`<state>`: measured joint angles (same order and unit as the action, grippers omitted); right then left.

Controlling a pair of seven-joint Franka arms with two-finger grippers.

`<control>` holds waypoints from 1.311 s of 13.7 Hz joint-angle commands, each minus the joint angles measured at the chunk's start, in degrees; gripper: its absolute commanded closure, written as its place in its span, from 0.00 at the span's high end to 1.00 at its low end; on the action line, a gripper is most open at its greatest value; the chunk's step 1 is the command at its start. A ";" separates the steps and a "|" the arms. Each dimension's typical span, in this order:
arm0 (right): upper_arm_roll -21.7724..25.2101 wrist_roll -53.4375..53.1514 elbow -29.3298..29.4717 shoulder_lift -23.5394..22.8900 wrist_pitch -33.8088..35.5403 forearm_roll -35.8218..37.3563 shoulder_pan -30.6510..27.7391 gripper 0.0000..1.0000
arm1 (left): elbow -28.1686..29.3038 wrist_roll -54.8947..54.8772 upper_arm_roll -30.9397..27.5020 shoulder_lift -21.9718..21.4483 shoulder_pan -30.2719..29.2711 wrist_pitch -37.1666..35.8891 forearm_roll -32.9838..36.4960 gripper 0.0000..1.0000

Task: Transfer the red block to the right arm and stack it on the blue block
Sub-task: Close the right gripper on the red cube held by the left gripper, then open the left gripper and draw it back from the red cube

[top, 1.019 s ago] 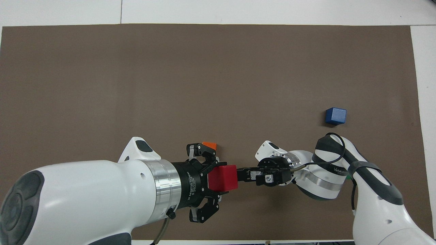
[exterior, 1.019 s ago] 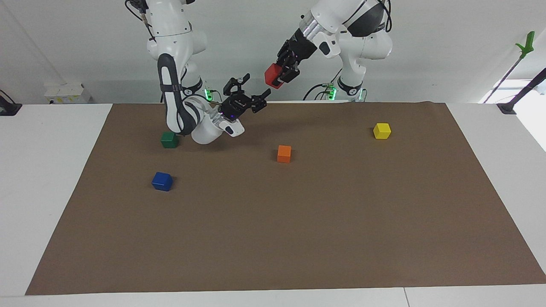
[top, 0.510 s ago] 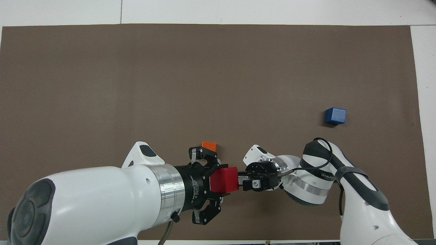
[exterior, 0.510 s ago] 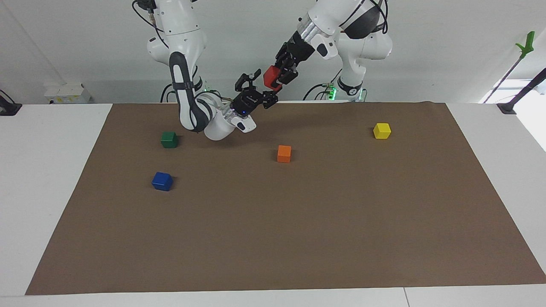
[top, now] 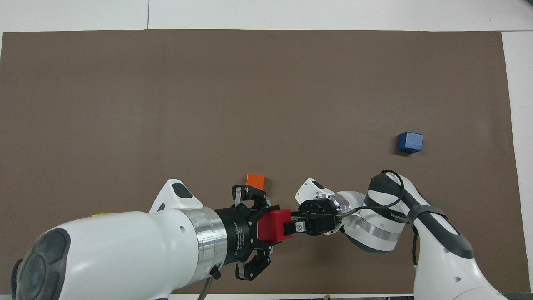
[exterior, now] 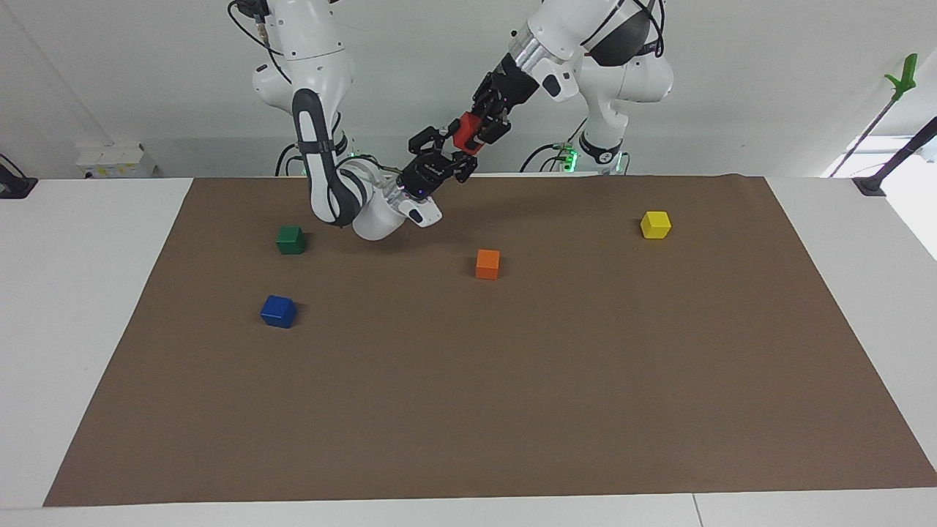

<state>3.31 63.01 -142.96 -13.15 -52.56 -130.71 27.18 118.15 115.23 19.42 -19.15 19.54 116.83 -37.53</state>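
Observation:
Both of the robot's grippers are around the red block (top: 273, 225), so next the left gripper opens and moves away before the right gripper takes it to the blue block (top: 410, 142).
My left gripper (exterior: 474, 132) is shut on the red block (exterior: 463, 135) and holds it up in the air over the robots' edge of the brown mat. In the overhead view the red block (top: 271, 225) sits in the left gripper (top: 266, 227). My right gripper (exterior: 443, 151), with a small blue light, has closed on the free end of the red block; it also shows in the overhead view (top: 290, 227). The blue block (exterior: 278, 311) lies on the mat toward the right arm's end and shows in the overhead view too (top: 410, 142).
A dark green cube (exterior: 290, 239) lies nearer to the robots than the blue block. An orange cube (exterior: 487, 263) sits mid-mat, under the grippers in the overhead view (top: 255, 181). A yellow cube (exterior: 655, 224) lies toward the left arm's end. The brown mat (exterior: 512, 380) covers the table.
The right gripper has risen and moved toward the left gripper until its fingers reach the red block. The left gripper has lowered the block slightly to meet it.

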 commanded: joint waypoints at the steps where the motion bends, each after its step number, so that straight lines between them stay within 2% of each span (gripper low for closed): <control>1: -0.32 0.10 -0.12 0.67 -1.22 -1.74 -0.11 0.00 | 3.75 0.96 -0.52 -2.91 1.64 0.95 -0.97 0.00; 4: -0.32 -0.43 -0.12 0.75 -1.31 -1.83 -0.20 0.00 | 3.75 -0.09 0.35 -2.91 1.81 0.77 -0.71 0.00; 5: -0.32 -0.43 -0.04 0.75 -1.31 -1.74 -0.29 0.00 | 3.49 -0.18 1.14 -2.91 1.73 0.86 -0.45 0.67; 6: -0.23 -0.52 -0.04 0.84 -1.31 -1.74 -0.29 0.00 | 3.14 -0.10 1.23 -2.91 1.64 0.68 -0.27 1.00; 10: -0.23 -1.57 1.01 0.75 -1.58 -1.83 -0.55 0.00 | 2.87 -3.33 0.27 -3.97 0.41 -0.63 -0.18 1.00; 12: -0.23 -2.71 1.19 1.54 -3.41 -1.83 -0.90 0.00 | 1.56 -9.29 -0.87 -4.49 -2.65 -5.09 0.00 1.00; 15: -0.06 -4.99 1.81 2.51 -5.43 -1.74 -1.17 0.00 | 0.24 -19.22 -1.23 -4.41 -11.77 -6.96 0.08 1.00; 18: 0.12 -9.64 2.60 6.19 -12.27 -1.04 -2.74 0.00 | 0.24 -37.30 -1.14 -3.71 -23.99 -6.96 0.08 1.00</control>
<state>3.63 57.66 -140.49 -10.88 -59.65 -131.32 25.86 118.78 87.22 17.59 -22.83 2.32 111.57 -37.39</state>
